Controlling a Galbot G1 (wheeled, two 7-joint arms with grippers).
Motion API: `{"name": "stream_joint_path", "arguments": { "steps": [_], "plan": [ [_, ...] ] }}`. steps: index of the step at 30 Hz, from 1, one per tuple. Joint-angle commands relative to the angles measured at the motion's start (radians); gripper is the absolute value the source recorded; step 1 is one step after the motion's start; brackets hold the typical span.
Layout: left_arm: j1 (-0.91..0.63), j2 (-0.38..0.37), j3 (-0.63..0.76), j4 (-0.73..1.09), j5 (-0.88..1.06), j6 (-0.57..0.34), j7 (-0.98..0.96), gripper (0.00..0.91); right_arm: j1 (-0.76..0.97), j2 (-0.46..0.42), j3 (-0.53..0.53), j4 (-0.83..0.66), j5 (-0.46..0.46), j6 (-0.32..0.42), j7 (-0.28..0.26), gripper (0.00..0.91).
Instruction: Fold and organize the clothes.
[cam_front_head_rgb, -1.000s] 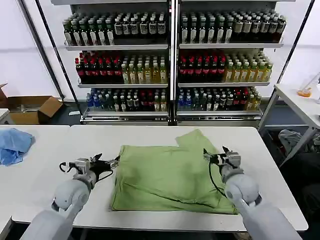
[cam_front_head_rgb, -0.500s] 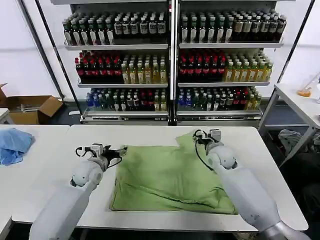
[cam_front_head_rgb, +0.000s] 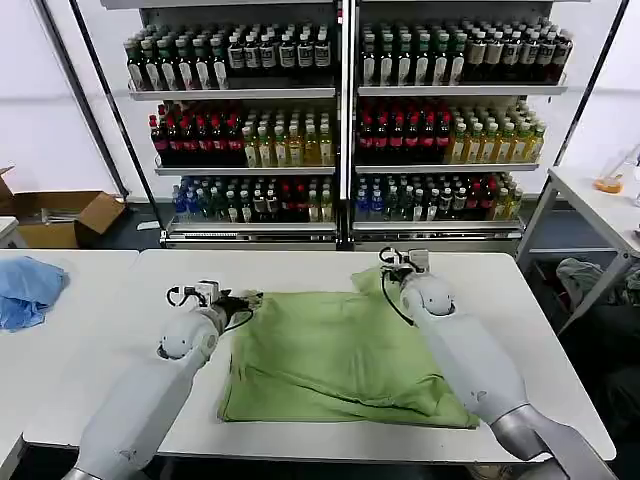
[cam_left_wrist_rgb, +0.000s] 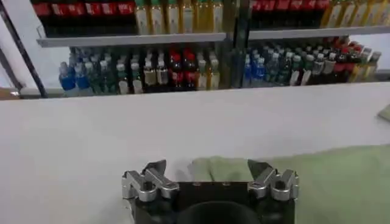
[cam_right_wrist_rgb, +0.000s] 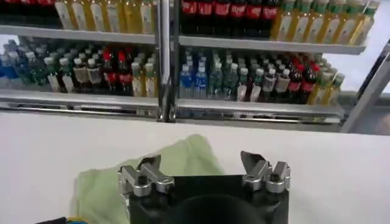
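Observation:
I expect the shirt, lying limp with slack creases (cam_front_head_rgb: 325, 392), to have its far edge (cam_front_head_rgb: 312, 294) fold into a loose piece of cloth while the shirt's near hem stays when I pull.
The clothes are one light green shirt (cam_front_head_rgb: 340, 350) lying partly folded and flat on the white table (cam_front_head_rgb: 300, 270). A sleeve peak pokes out at its far right. My left gripper (cam_front_head_rgb: 245, 297) hovers open at the shirt's far left corner. In the left wrist view that corner (cam_left_wrist_rgb: 213, 167) sits between the spread fingers of the left gripper (cam_left_wrist_rgb: 207, 169). My right gripper (cam_front_head_rgb: 396, 258) is open over the far sleeve peak. The right wrist view shows the green sleeve (cam_right_wrist_rgb: 183, 157) just past the spread fingers of the right gripper (cam_right_wrist_rgb: 200, 163). Neither gripper holds cloth.
A light blue cloth (cam_front_head_rgb: 25, 285) lies on the left table beside a cardboard box (cam_front_head_rgb: 60, 215). Shelves of bottles (cam_front_head_rgb: 340, 130) stand behind the table. Another white table (cam_front_head_rgb: 600, 200) is at the right. Bare tabletop surrounds the shirt.
Both arms have reached forward from the sides of the shirt's far half to its far edge. The left gripper moved to the far left corner, the right to the sleeve peak.

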Motion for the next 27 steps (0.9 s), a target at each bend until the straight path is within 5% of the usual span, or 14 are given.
{"name": "stream_joint_path", "arguments": {
  "steps": [1,4,5,7,27],
  "plan": [
    [-0.018,-0.010,0.016,0.038,-0.002,-0.004,0.008,0.181,0.034,0.045,-0.003,-0.125,0.002,-0.006,-0.035,0.856],
    [-0.011,-0.006,0.017,0.030,-0.004,-0.006,0.014,0.111,0.035,0.053,0.006,-0.141,0.010,-0.014,-0.043,0.544],
    [-0.009,-0.006,0.017,0.029,-0.005,-0.006,0.016,0.091,0.035,0.056,0.010,-0.149,0.011,-0.014,-0.042,0.282],
    [-0.003,-0.004,0.016,0.024,-0.009,-0.006,0.022,0.071,0.034,0.057,0.017,-0.150,0.018,-0.014,-0.041,0.000],
    [0.051,0.043,-0.040,-0.080,-0.092,-0.072,0.056,0.040,-0.045,-0.020,0.011,0.092,-0.003,0.062,-0.037,0.000]
  ]
}}
